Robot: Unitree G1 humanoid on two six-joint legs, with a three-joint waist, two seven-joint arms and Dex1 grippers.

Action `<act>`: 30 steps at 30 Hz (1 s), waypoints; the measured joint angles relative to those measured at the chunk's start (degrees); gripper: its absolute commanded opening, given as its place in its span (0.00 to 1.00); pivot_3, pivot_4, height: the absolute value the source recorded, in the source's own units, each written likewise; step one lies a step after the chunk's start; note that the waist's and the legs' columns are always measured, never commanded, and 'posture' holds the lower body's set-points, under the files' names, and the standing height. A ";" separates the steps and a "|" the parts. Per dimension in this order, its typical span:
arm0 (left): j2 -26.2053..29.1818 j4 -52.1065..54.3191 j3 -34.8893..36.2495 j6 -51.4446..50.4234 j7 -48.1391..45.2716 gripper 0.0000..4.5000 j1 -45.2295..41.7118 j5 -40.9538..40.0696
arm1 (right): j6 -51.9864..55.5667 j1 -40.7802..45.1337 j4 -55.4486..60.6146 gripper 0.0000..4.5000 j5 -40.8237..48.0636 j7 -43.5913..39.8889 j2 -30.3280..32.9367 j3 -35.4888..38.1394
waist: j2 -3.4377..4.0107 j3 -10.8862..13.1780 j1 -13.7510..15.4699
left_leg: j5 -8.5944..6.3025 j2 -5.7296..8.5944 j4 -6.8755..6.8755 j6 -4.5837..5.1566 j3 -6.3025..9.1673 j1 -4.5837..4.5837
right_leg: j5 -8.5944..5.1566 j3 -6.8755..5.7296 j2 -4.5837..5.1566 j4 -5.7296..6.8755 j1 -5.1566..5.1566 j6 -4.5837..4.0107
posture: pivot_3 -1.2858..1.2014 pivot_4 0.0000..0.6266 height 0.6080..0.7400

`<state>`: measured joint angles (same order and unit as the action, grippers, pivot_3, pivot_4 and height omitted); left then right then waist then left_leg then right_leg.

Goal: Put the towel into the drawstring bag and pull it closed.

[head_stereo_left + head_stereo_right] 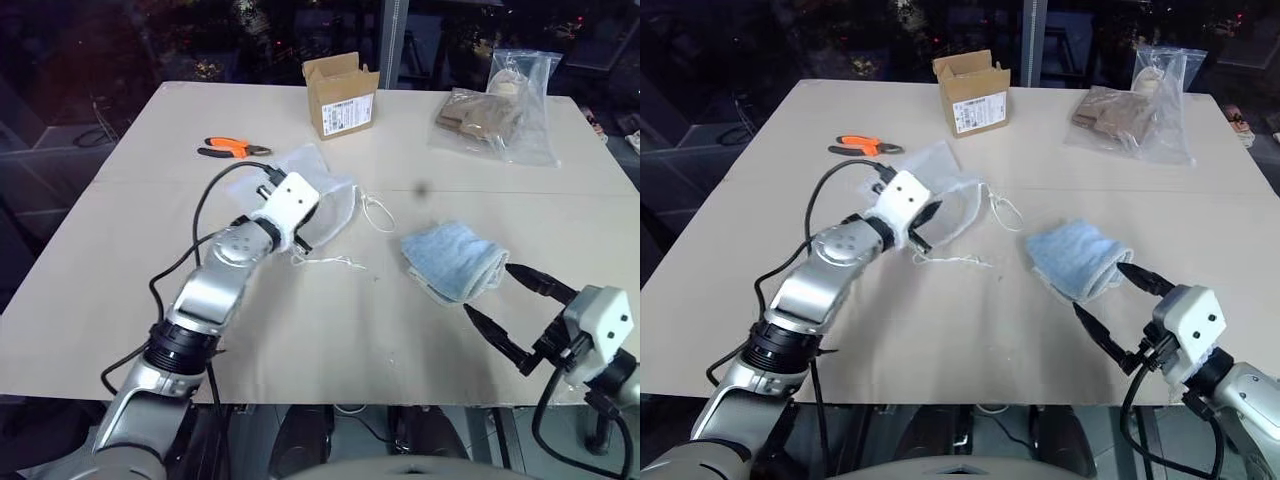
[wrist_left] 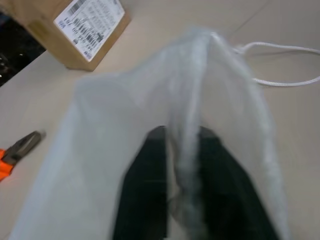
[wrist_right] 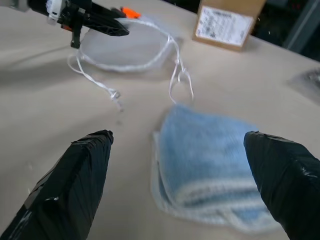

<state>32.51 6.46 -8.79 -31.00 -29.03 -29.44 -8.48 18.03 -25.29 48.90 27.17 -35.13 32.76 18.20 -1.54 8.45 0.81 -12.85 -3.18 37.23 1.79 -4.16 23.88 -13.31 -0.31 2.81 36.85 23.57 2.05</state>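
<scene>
I expect the drawstring bag (image 1: 332,197) to lift and hang between my grippers when I pull them apart, because cords (image 1: 376,212) stick out at both ends of the bag's rim.
The white semi-sheer drawstring bag (image 1: 330,192) lies left of the table's middle, its thin cords (image 1: 378,213) trailing toward the towel. My left gripper (image 1: 928,222) is shut on a fold of the bag's fabric (image 2: 187,145), pinched between the two black fingers (image 2: 145,190). To the right of the bag lies the light-blue towel (image 1: 455,258), folded. My right gripper (image 1: 489,289) stands open just at the towel's near right corner, with the towel (image 3: 210,165) lying ahead between the spread fingers (image 3: 75,180) and untouched.
A small cardboard box (image 1: 342,93) stands at the back centre. Orange-handled pliers (image 1: 232,149) lie behind the bag on the left. A clear plastic bag with brown contents (image 1: 500,105) sits at the back right. The table's front edge (image 1: 300,400) runs close below both arms.
</scene>
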 measured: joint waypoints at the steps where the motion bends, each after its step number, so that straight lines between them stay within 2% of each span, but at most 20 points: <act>1: 1.05 -1.67 1.94 0.71 -4.69 0.01 -0.07 -3.11 | 0.25 1.31 0.05 1.00 -0.88 1.08 -0.02 -0.51 | 0.00 0.00 -0.01 | 0.00 0.00 0.02 0.00 0.00 0.00 | 0.00 -0.01 0.00 0.00 0.00 0.00 | 0.52 0.24 1.00; 4: 5.56 -8.81 7.16 -0.19 -18.67 0.01 -2.57 -11.59 | 6.49 5.25 -0.89 1.00 -4.64 6.08 0.86 -3.83 | -0.02 0.01 -0.08 | 0.00 0.00 0.01 0.00 0.00 0.00 | 0.00 -0.07 -0.03 0.01 0.02 0.00 | 0.52 0.24 1.00; 6: 7.00 -11.10 8.58 -1.64 -23.08 0.01 -4.98 -13.82 | 11.37 7.75 -2.34 1.00 -7.04 9.11 1.35 -6.31 | -0.04 0.02 0.16 | 0.00 0.05 0.02 0.00 0.01 0.03 | 0.00 -0.09 -0.01 0.01 0.00 -0.01 | 0.52 0.24 1.00; 8: 7.66 -12.33 8.64 -2.21 -25.94 0.01 -7.01 -14.25 | 17.58 12.82 -5.20 1.00 -4.94 12.76 -1.51 -6.00 | -0.08 0.02 0.20 | 0.00 0.07 0.08 0.01 0.01 0.08 | 0.01 -0.08 -0.01 0.01 -0.01 -0.01 | 0.52 0.24 1.00; 10: 6.90 -12.46 8.04 -2.01 -26.60 0.01 -7.92 -13.98 | 22.82 17.33 -8.66 1.00 -1.67 15.56 -4.55 -4.18 | -0.08 0.03 0.14 | -0.01 0.08 0.08 0.03 0.02 0.10 | 0.02 -0.04 -0.01 0.00 -0.01 0.01 | 0.52 0.24 1.00; 16: 1.93 -10.90 6.96 -4.38 -23.41 0.01 -8.98 -13.63 | 31.70 27.14 -18.78 1.00 -0.49 23.01 -10.31 -3.19 | -0.07 0.04 -0.24 | -0.02 0.04 0.06 0.04 0.00 0.14 | 0.15 -0.03 -0.12 0.04 0.04 0.24 | 0.52 0.24 1.00; 19: -0.13 -9.50 6.13 -5.13 -21.10 0.01 -9.08 -13.02 | 36.21 32.99 -28.01 1.00 -0.61 24.32 -12.54 -5.61 | -0.06 0.05 -0.63 | -0.01 0.04 0.05 0.04 -0.04 0.11 | 0.15 -0.03 -0.14 0.10 0.04 0.25 | 0.52 0.24 1.00; 24: -1.39 -9.29 5.93 -5.22 -18.90 0.01 -9.25 -12.01 | 37.39 37.32 -33.33 1.00 -1.36 22.44 -12.18 -8.12 | -0.31 -0.10 -1.87 | -0.01 0.01 0.07 0.05 -0.03 -0.08 | 0.17 0.10 -0.16 0.12 -0.07 0.27 | 0.52 0.24 1.00; 25: -1.75 -9.23 5.92 -5.26 -18.46 0.00 -9.27 -11.99 | 37.02 37.60 -34.07 0.88 -1.63 21.54 -11.50 -8.85 | -0.40 -0.16 -2.06 | -0.01 0.00 0.08 0.05 -0.05 -0.16 | 0.17 0.13 -0.16 0.12 -0.12 0.27 | 0.52 0.24 1.00; 27: -2.49 -8.87 5.92 -5.79 -17.53 0.00 -9.34 -11.91 | 33.18 37.83 -36.00 0.71 -2.91 18.22 -10.71 -11.58 | -0.62 -0.30 -2.37 | -0.01 -0.03 0.09 0.05 -0.01 -0.19 | 0.16 0.12 -0.19 0.13 -0.15 0.26 | 0.52 0.24 1.00; 29: -2.85 -8.33 5.92 -5.97 -16.91 0.00 -9.37 -11.73 | 30.75 37.89 -36.75 0.46 -3.31 16.38 -11.87 -12.94 | -0.64 -0.31 -2.73 | -0.01 -0.07 0.09 0.05 0.04 -0.19 | 0.17 0.12 -0.24 0.17 -0.14 0.26 | 0.52 0.24 1.00; 30: -3.06 -8.22 5.90 -6.08 -16.65 0.00 -9.57 -11.63 | 29.85 37.89 -36.80 0.37 -3.69 15.44 -11.78 -13.74 | -0.64 -0.31 -2.88 | -0.01 -0.08 0.09 0.05 0.03 -0.20 | 0.18 0.13 -0.25 0.19 -0.13 0.28 | 0.52 0.24 1.00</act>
<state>29.45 -1.75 -2.88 -37.08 -45.69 -39.00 -20.10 47.88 12.60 12.10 23.48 -19.69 20.98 4.47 -2.18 8.14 -2.07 -12.86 -3.26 37.32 1.85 -4.13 23.69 -13.13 -0.18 2.56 37.04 23.44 2.32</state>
